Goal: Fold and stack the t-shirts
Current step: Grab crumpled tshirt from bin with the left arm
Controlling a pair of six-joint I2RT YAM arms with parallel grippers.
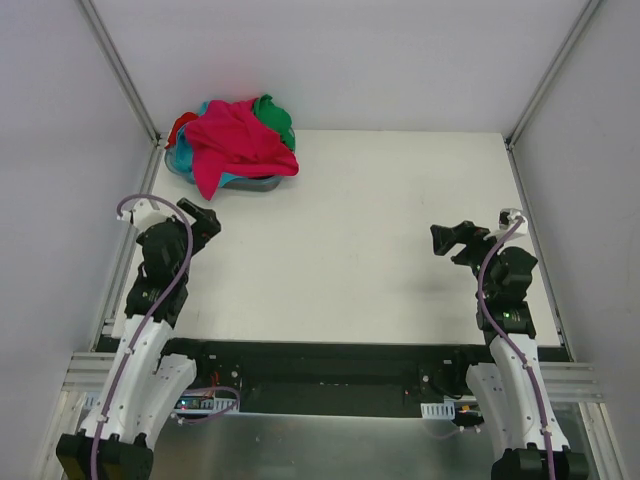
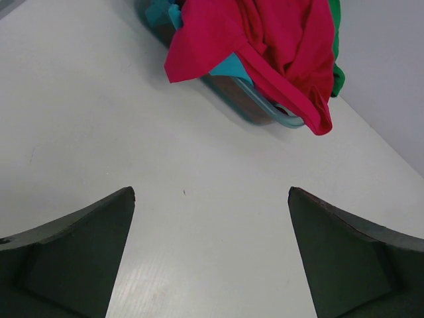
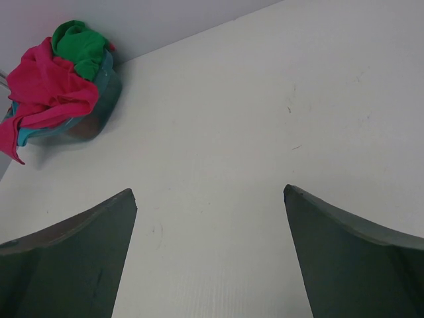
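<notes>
The crimson-pink t-shirt [image 1: 212,135] is on top of the green and turquoise-blue ones, so my left gripper goes on toward its middle [image 1: 238,146] before the fingers close on a fold.
The t-shirts lie heaped in a small grey basket [image 1: 262,185] at the table's far left corner. The crimson-pink one [image 1: 232,142] is on top and hangs over the rim; it also shows in the left wrist view [image 2: 265,40] and the right wrist view [image 3: 46,86]. A turquoise-blue one [image 1: 185,160], a green one [image 1: 275,118] and a bit of a red one [image 1: 181,125] show beneath. My left gripper [image 1: 200,214] is open and empty, a short way in front of the basket. My right gripper [image 1: 445,239] is open and empty at the right side.
The white table [image 1: 370,230] is walled by grey panels at the back and both sides, with metal posts [image 1: 125,75] at the far corners. The basket's rim [image 2: 278,112] shows under the hanging pink cloth in the left wrist view.
</notes>
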